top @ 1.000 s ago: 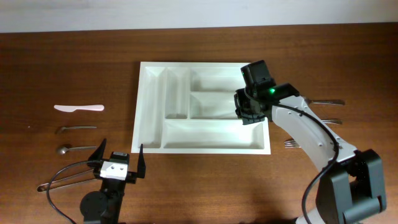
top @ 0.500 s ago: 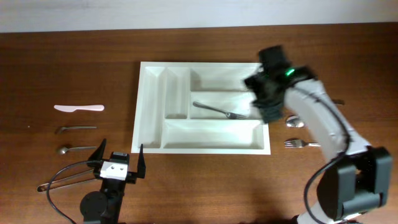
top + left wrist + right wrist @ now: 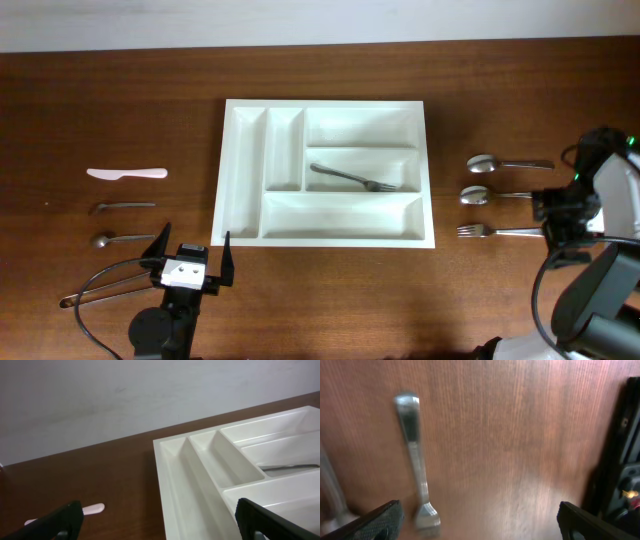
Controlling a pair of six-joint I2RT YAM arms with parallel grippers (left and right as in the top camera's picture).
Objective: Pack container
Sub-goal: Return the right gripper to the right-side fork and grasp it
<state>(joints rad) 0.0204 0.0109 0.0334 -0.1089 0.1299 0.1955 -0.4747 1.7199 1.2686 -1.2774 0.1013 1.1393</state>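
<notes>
The open fingers of the robot's right gripper are lined up across the loose fork's narrow handle (image 3: 413,442), so the robot should keep moving down until the fingers are on either side of the handle (image 3: 522,232), and then close them.
The container (image 3: 228,170) is a white tray with several compartments at the table's middle. A metal fork (image 3: 352,179) lies in its middle wide compartment. My right gripper (image 3: 556,222) hangs open off to the right of the tray, above the handle of another fork (image 3: 498,232) on the wood. In the right wrist view that fork (image 3: 417,475) lies between the wide-apart fingertips (image 3: 375,525), untouched. My left gripper (image 3: 190,250) stands open and empty near the tray's front left corner. Its wrist view shows the container (image 3: 200,475) and the fork's handle (image 3: 290,466).
Two spoons (image 3: 508,163) (image 3: 500,194) lie right of the tray, beyond the loose fork. On the left lie a pink knife (image 3: 126,174), a small metal utensil (image 3: 124,206) and a spoon (image 3: 120,239). Cables (image 3: 100,285) trail beside the left arm.
My right gripper let go of the fork in the tray's middle compartment, opened, and swung right to the utensils beside the tray. The left arm stayed still.
</notes>
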